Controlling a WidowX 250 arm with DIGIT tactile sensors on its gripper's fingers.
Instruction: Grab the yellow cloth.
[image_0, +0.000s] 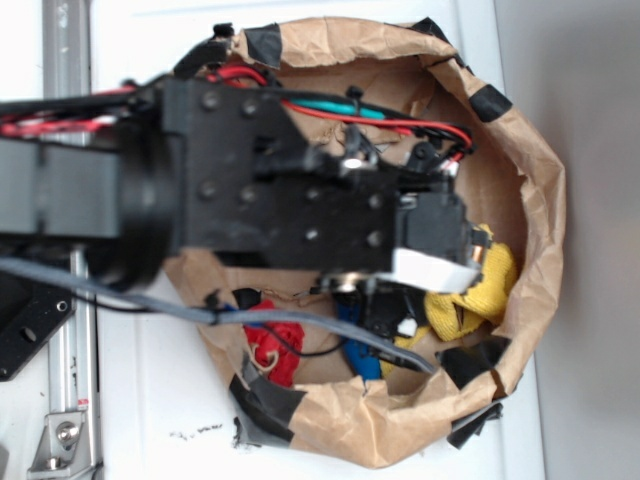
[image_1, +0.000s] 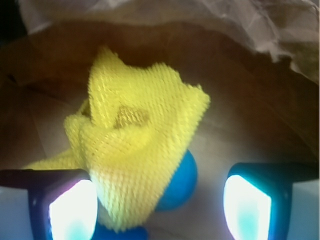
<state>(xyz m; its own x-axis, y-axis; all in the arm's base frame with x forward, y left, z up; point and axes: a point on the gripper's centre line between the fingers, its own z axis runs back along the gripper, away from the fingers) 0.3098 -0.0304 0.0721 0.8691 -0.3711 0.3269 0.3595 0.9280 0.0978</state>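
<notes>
Only the yellow cloth's lower fold (image_1: 127, 197) hangs between the fingers of the robot's gripper, next to the blue ball, so the gripper should reach farther over the cloth's peaked middle (image_0: 490, 285) before it closes.
The yellow cloth (image_1: 140, 135) lies crumpled in a brown paper bag (image_1: 250, 75), its waffle weave peaked upward. My gripper (image_1: 160, 210) is open, and the cloth's lower fold hangs between the jaws, close against the left finger (image_1: 72, 207). The right finger (image_1: 247, 207) stands well apart from the cloth. In the exterior view the cloth (image_0: 480, 290) shows at the bag's right side, just beyond my gripper (image_0: 395, 312), which reaches down into the bag and hides part of the cloth.
A rounded blue object (image_1: 180, 182) sits partly under the cloth between the fingers. A red knitted bundle (image_0: 275, 350) and a blue object (image_0: 355, 352) lie at the bag's front. The taped paper rim (image_0: 540, 200) rings everything.
</notes>
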